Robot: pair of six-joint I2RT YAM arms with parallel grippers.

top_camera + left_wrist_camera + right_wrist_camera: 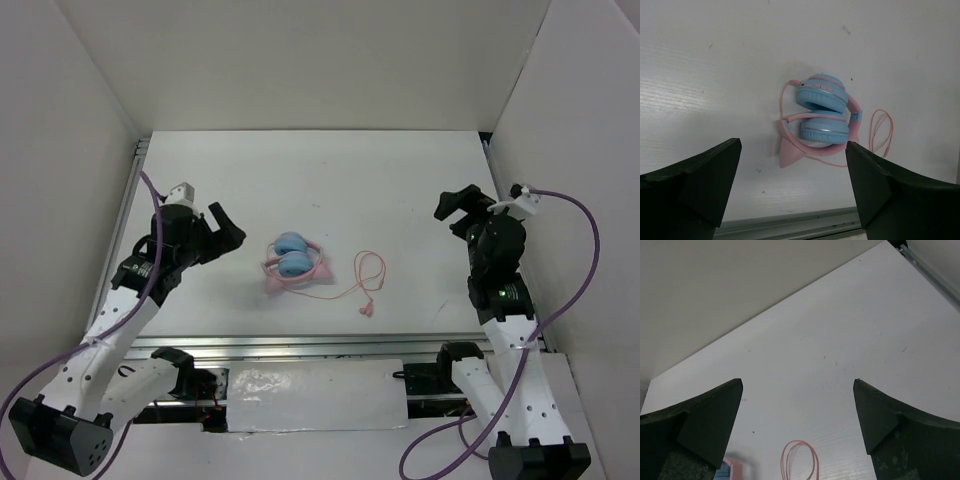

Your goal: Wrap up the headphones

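Observation:
My left gripper should continue to move down because the end of the pink headband (267,266) is clear of the light blue ear cups. It should go on until its fingers are on both sides of that end.
The headphones (291,262) lie folded near the middle of the white table, two light blue ear cups (823,112) stacked, with the pink cat-ear headband under them. Their thin pink cable (366,279) loops out to the right and ends in a plug. My left gripper (222,226) hovers to the left of the headphones, open, nothing between its fingers (705,175). My right gripper (455,210) is far off to the right, also open and empty. In the right wrist view only the cable loop (799,460) and a corner of the headphones (730,469) show at the bottom edge.
White walls enclose the table on the left, back and right. A metal rail (300,345) runs along the near edge, and another rail (133,185) lines the left side. A white sheet (315,393) lies between the arm bases.

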